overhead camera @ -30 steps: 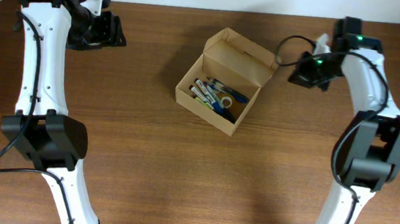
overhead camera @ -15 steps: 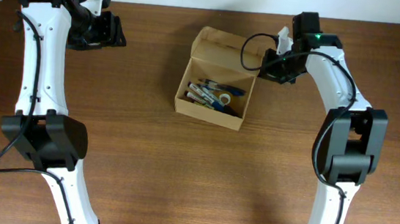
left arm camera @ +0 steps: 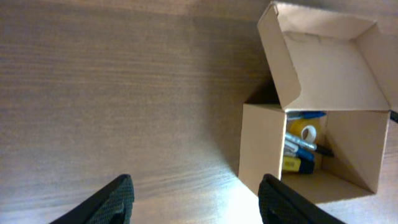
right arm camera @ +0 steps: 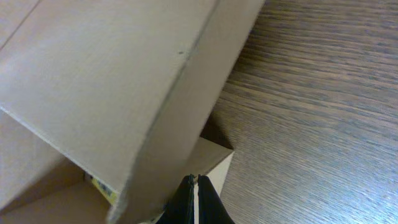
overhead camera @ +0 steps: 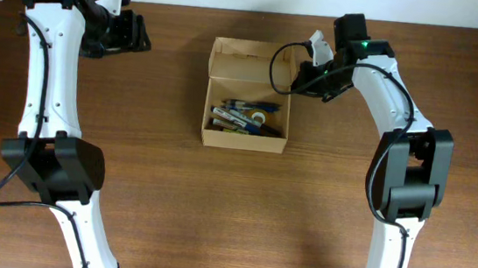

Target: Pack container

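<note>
The lid is leaning back open and my right gripper is at one side flap (overhead camera: 293,67), so next my left gripper should move to the opposite side flap (overhead camera: 214,59) and help fold the lid closed.
The container (overhead camera: 244,138) is a small tan cardboard box in the middle of the table, its flap lid (overhead camera: 248,63) standing open at the far side. Pens (overhead camera: 234,117) and a tape roll (overhead camera: 259,117) lie inside. My right gripper (overhead camera: 297,80) is shut, and its tips press against the box's far right corner. In the right wrist view the shut gripper (right arm camera: 194,186) meets the container (right arm camera: 93,81) at a corner edge, nothing between the fingers. My left gripper (overhead camera: 124,33) hangs open at the far left, apart from the box. The left wrist view shows the container (left arm camera: 264,146) to the right of the open left gripper (left arm camera: 199,202).
Brown wooden table (overhead camera: 231,212) all round the box. The white arm links and black bases stand at the left (overhead camera: 51,169) and right (overhead camera: 410,186) sides.
My right gripper swept left, still shut, and pushed the box. The box slid left and turned from a diagonal to square with the table edge. The left arm barely moved.
</note>
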Robot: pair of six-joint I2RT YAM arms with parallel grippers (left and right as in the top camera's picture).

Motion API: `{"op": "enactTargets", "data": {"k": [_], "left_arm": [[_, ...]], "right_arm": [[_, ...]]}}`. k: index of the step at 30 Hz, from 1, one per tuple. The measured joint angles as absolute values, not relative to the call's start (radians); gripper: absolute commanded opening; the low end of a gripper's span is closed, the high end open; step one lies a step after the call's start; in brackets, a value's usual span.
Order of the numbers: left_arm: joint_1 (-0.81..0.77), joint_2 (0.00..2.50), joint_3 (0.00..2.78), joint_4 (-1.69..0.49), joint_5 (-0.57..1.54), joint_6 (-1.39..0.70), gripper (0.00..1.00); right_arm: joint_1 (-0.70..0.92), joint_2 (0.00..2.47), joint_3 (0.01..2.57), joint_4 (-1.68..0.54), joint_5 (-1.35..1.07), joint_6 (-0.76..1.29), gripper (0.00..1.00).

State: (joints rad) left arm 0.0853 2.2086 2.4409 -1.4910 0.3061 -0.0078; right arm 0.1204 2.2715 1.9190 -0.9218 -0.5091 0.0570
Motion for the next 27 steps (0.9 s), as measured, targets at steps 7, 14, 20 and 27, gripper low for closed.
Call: {"op": "enactTargets", "data": {"k": [7,14,20,27], "left_arm": [[0.086,2.301,2.44,-1.395,0.519,-0.022,0.25],[0.081,2.531,2.436,-1.213,0.857,-0.108,0.02],[0.053,2.63,2.431,-1.027,1.016,-0.248,0.02],[-0.018,2.677,2.431,-0.869,1.095,-0.42,0.02]], "right_arm": [[0.031,2.271,1.919,-0.924,-0.484,0.138,0.04],[-0.071,2.271,1.919,-0.897,-0.588,0.265,0.04],[-0.084,2.271,1.919,-0.874,-0.687,0.346,0.04],[-0.083,2.286,1.919,-0.873,-0.743,0.393,0.04]]}}
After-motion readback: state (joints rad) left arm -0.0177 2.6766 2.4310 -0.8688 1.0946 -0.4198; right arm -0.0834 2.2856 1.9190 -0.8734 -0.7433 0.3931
